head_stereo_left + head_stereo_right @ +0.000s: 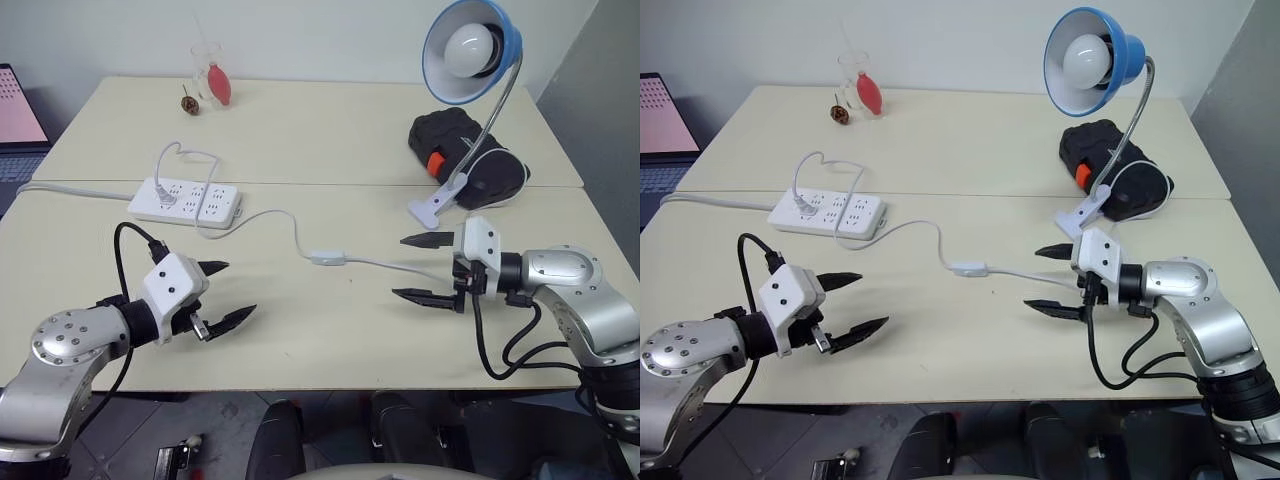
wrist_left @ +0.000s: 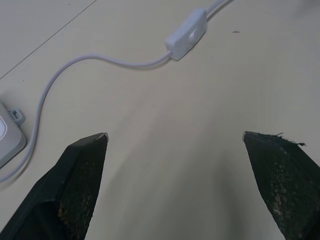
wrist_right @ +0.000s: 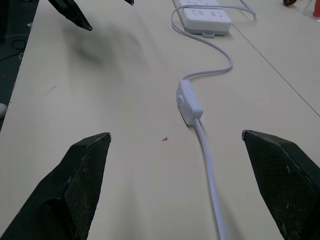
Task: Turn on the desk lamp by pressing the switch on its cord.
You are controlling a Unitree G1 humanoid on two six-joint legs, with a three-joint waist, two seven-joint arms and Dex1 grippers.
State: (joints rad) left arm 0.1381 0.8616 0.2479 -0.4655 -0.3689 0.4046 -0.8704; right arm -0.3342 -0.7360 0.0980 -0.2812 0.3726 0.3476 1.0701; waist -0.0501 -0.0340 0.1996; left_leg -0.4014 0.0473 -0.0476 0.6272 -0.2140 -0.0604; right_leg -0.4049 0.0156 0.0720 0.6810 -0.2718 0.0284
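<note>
The cord curves loosely (image 1: 285, 212) between switch and power strip, so I expect the cord will follow and the power strip will stay in place when I lift the switch (image 1: 327, 258).
The desk lamp (image 1: 470, 50), with a blue shade and an unlit white bulb, stands clipped at the back right of the near table. Its thin white cord (image 1: 275, 216) runs from the power strip across the table. The small white switch (image 1: 327, 258) rests on its narrow edge on the cord at mid table, its button facing sideways (image 2: 186, 34). My left gripper (image 1: 225, 292) hovers open to the left of the switch, apart from it. My right gripper (image 1: 420, 268) hovers open to the right of the switch, over the cord, holding nothing.
A white power strip (image 1: 186, 199) lies at the left of the near table. A black bag (image 1: 465, 150) sits behind the lamp's clip. A glass with a red object (image 1: 212, 75) stands on the far table. A laptop (image 1: 18, 120) sits at the far left.
</note>
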